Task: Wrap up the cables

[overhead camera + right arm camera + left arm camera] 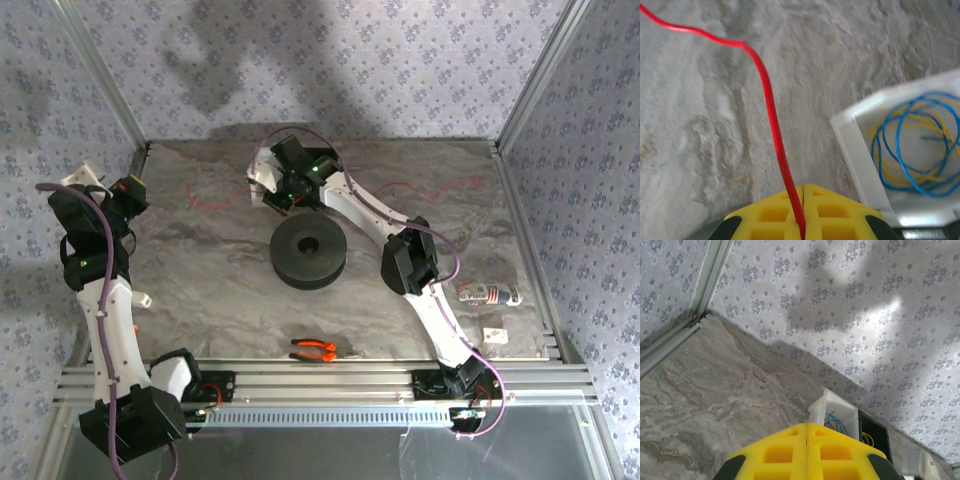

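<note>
Next, I take the spool's rim [274, 249] with my left gripper and tip the spool upright before wrapping, because the black spool lies flat [309, 246] while my right gripper holds the red cable.
A thin red cable [771, 117] runs across the marble table from the upper left of the right wrist view down into my right gripper [802, 190], which is shut on it. From above, that gripper [281, 196] is at the back of the table, just behind a black spool [308, 252]. Red cable squiggles lie to its left [212, 197] and right [440, 187]. My left gripper [806, 426] is shut with nothing between its yellow pads. It is raised at the table's left side [127, 190].
A white box [860, 150] of blue and yellow wire loops sits partly beneath the right gripper, by the back wall [836, 412]. A black box [875, 432] stands beside it. Orange-handled pliers [313, 348] lie near the front rail. Small items [490, 294] lie at the right.
</note>
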